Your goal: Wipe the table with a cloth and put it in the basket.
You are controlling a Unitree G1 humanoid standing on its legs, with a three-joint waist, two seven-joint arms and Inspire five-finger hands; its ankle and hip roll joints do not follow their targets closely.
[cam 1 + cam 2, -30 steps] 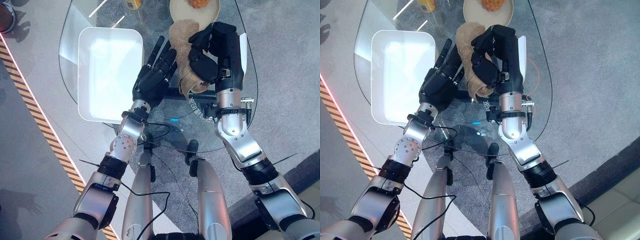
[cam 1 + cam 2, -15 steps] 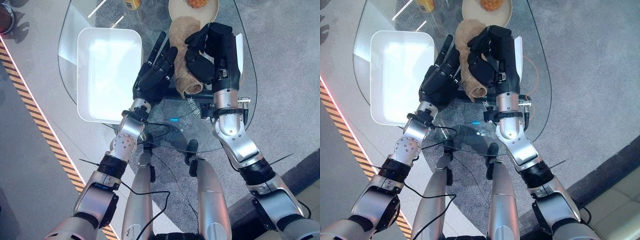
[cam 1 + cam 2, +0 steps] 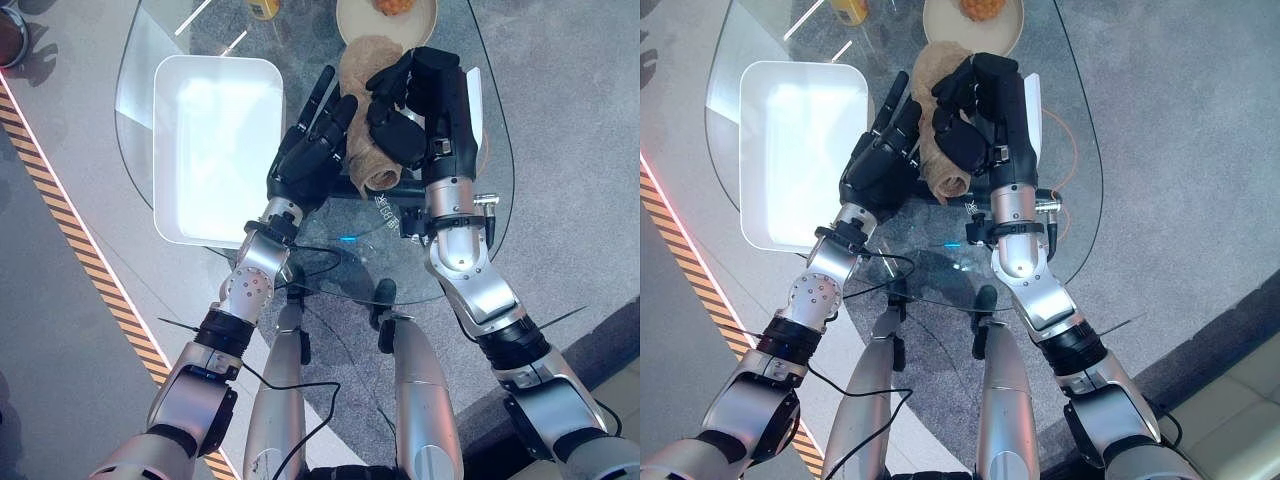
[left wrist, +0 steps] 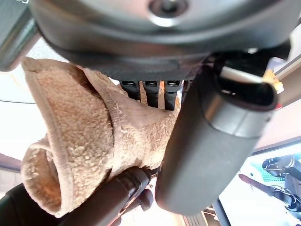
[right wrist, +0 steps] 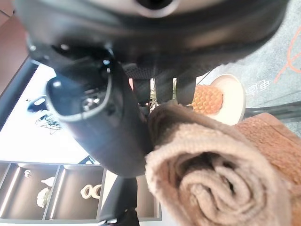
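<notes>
The roll [image 3: 370, 160] will stay rolled up but trail a loose flap when I carry it, because the cloth's outer edge lies free around its coiled end [image 3: 382, 179].
A tan terry cloth [image 3: 364, 68], rolled lengthwise, is held over the middle of the glass table [image 3: 497, 190]. My right hand [image 3: 408, 108] is shut on the cloth, fingers curled over the roll; in the right wrist view the coiled end of the cloth [image 5: 217, 176] sits just past the thumb [image 5: 103, 117]. My left hand [image 3: 310, 150] is open beside it, with straight fingers lying against the cloth's left side [image 4: 84, 127]. The basket, a white rectangular tub [image 3: 165, 150], stands on the table just left of the left hand.
A pale plate [image 3: 352, 14] with an orange-yellow item stands at the table's far edge, right behind the cloth. A yellow object [image 3: 266, 8] is at the back. A white cover sits on the back of the right hand. Striped floor tape [image 3: 60, 210] runs past the table's left.
My right hand has shifted a little to the left with the cloth, bringing it closer against the left hand. The left hand has hardly moved.
</notes>
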